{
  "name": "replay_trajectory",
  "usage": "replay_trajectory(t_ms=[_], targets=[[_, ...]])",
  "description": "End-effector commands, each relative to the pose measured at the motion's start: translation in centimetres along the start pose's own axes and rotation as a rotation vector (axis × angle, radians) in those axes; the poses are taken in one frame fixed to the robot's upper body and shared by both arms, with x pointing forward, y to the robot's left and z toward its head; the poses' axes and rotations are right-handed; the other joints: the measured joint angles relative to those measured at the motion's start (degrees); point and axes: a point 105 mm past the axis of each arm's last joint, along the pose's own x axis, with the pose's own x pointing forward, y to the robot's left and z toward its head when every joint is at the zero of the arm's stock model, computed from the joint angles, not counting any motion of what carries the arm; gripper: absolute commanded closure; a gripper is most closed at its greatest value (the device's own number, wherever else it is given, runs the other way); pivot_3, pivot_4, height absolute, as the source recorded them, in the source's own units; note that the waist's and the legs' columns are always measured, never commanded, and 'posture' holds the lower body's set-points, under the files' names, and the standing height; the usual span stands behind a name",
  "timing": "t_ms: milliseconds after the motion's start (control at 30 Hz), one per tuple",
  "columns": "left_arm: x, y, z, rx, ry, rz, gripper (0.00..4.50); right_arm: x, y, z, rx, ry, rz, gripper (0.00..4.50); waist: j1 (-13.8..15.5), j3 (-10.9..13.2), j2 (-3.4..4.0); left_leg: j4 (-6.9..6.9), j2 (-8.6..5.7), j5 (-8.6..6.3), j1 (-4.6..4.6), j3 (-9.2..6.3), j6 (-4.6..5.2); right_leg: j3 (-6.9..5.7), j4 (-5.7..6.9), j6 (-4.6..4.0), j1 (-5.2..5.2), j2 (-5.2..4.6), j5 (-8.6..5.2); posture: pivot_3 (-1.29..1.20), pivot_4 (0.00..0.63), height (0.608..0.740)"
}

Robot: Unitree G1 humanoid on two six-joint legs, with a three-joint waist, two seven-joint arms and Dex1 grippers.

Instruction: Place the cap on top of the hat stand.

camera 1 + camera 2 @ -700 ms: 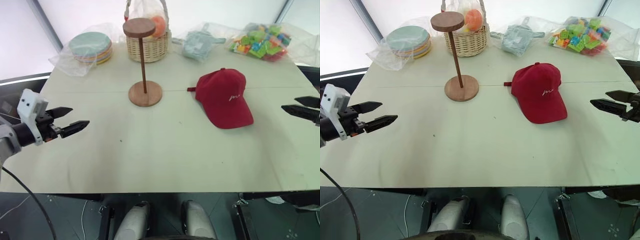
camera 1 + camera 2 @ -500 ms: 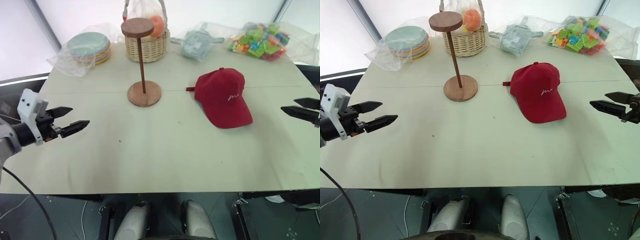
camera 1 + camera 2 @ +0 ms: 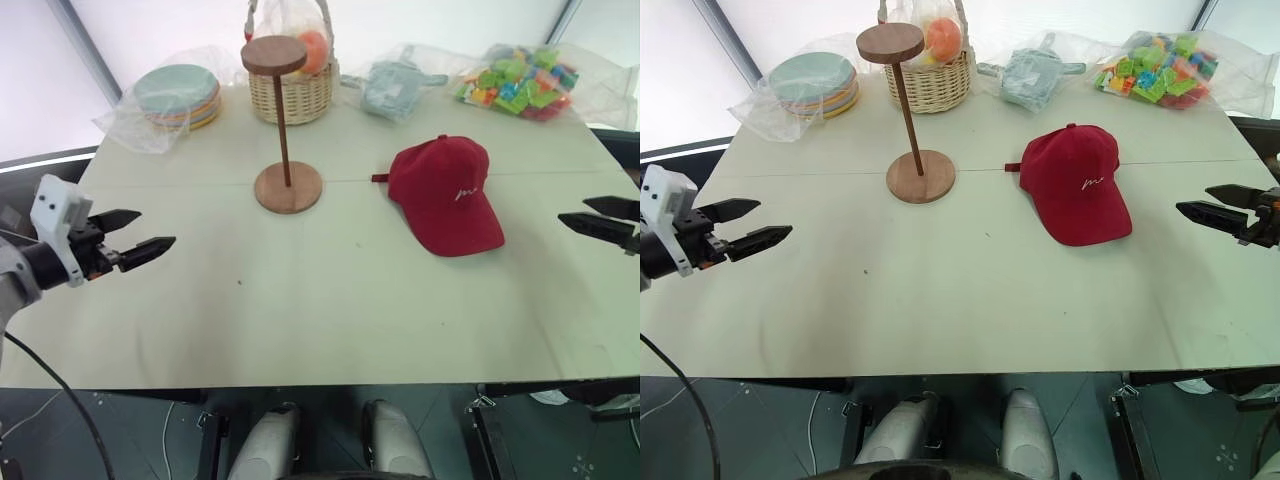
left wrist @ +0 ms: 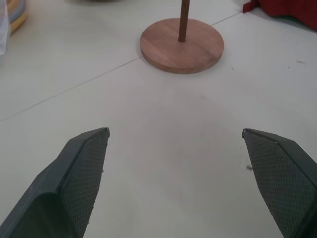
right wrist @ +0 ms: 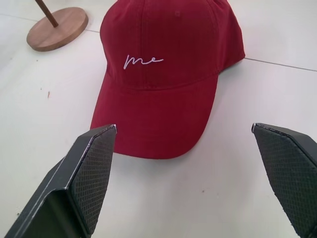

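The cap's top [image 3: 438, 170] stays round by itself, so the dark red cap [image 3: 446, 200] will keep its hollow dome open underneath while I carry it by its rim.
The dark red cap [image 3: 444, 193] lies on the white table, right of centre, brim toward the near edge, white script on its front [image 5: 142, 61]. The wooden hat stand [image 3: 284, 125] stands upright left of it, its round base [image 4: 182, 44] on the table and its disc top bare. My right gripper [image 3: 598, 217] hovers open at the table's right edge, aimed at the cap's brim with a gap between them. My left gripper [image 3: 133, 231] hangs open over the table's left edge, pointing toward the stand's base, well short of it.
Along the far edge sit a bagged stack of plates [image 3: 178, 94], a wicker basket [image 3: 293, 88] holding an orange ball, a pale blue-grey cloth bundle [image 3: 397, 86] and a bag of coloured blocks [image 3: 520, 85]. The table [image 3: 330, 300] stretches bare toward me.
Both grippers stay open; the left one has slipped a little to the left. The small shift of the whole scene comes from the camera.
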Motion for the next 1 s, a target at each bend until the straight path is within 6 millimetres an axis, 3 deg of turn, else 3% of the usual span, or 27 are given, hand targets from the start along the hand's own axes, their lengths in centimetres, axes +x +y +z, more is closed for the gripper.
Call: replay_trajectory(t_ms=[33,267,400,533,733,900,1000], targets=[[-0.2,0.4,0.8,0.031,-0.027,0.017,0.00,-0.2,0.3,1.7,-0.043,-0.041,0.003,0.03,0.0,0.0,0.00,0.00,0.00,0.00,0.00,0.00,0.00,0.00,0.01,0.00,0.00,0.00,0.00,0.00,0.150,0.740],[-0.3,0.6,1.0,0.040,-0.026,0.014,0.00,-0.1,0.3,1.6,-0.045,-0.033,0.001,0.03,0.0,0.0,0.00,0.00,0.00,0.00,0.00,0.01,0.00,0.01,0.01,0.00,-0.01,0.00,0.00,0.00,0.150,0.740],[-0.3,0.4,2.3,0.033,-0.053,-0.043,0.00,0.0,0.4,1.5,-0.047,-0.029,0.000,0.03,0.1,0.0,-0.02,0.00,0.00,0.00,0.00,0.01,0.00,0.02,0.04,0.00,-0.02,0.01,0.00,0.00,0.150,0.740],[0.4,-1.8,4.7,0.054,-0.073,-0.214,0.00,0.1,0.5,1.6,-0.051,-0.026,0.004,0.03,0.1,0.0,-0.03,0.03,-0.02,0.00,-0.01,0.02,0.00,0.02,0.05,0.00,-0.01,0.00,0.00,0.00,0.150,0.740],[1.6,-7.1,7.6,0.009,-0.134,-0.540,0.00,0.9,1.1,2.2,-0.112,-0.021,-0.001,0.03,-0.1,0.0,-0.03,0.03,0.00,0.00,0.00,0.03,0.00,0.02,0.11,0.01,-0.04,0.01,0.01,0.00,0.150,0.740],[2.7,-7.4,7.5,0.027,-0.101,-0.579,0.00,2.5,3.0,2.8,-0.505,0.107,0.018,0.03,-0.4,0.0,-0.03,0.04,0.00,0.00,0.01,0.15,0.00,0.07,0.30,0.01,-0.19,0.03,0.00,0.00,0.150,0.740],[3.3,-6.9,7.6,0.027,-0.107,-0.570,0.00,2.8,4.3,1.8,-0.797,0.243,0.095,0.03,-0.2,0.0,-0.04,0.06,-0.01,0.01,0.01,0.22,0.00,0.10,0.40,0.01,-0.26,0.05,0.00,0.00,0.150,0.740]])
